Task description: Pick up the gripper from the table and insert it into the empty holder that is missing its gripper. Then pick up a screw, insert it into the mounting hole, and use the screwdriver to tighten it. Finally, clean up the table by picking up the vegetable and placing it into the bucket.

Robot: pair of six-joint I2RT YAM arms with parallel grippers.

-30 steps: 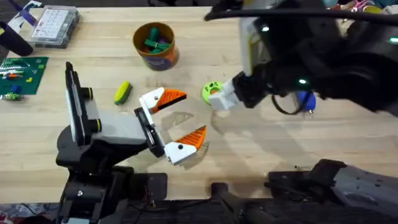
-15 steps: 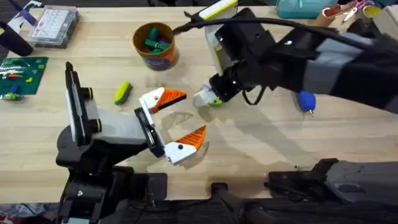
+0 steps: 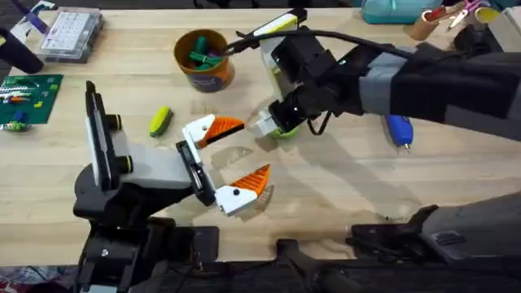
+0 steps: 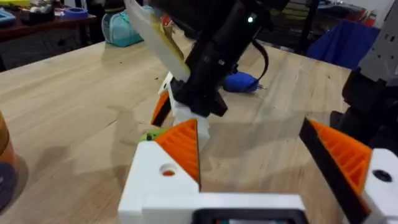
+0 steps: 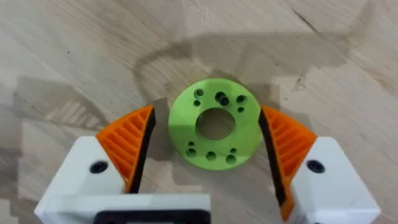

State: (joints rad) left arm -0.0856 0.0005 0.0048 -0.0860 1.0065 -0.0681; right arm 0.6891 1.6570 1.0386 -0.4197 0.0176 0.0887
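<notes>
A dark screw sticks up from the lime-green disc, so when I lift, the screw will slide out and the disc will stay behind.
A lime-green round disc with several small holes lies flat on the table. My right gripper is open and straddles the disc, one orange pad on each side, not touching it. From above, the right gripper reaches in from the right. My left gripper stands open and empty just in front of it. The yellow-and-green vegetable lies left of the left gripper. The orange bucket stands behind it. The blue screwdriver lies to the right. The holder and screws are out of view.
A clear parts box sits at the back left corner, with a green board in front of it. The bucket holds several green pieces. Bare wood stretches in front of the right arm, toward the table's front edge.
The right arm has swung left and lower over the table, so its open fingers now sit around the green disc. The left arm has not moved.
</notes>
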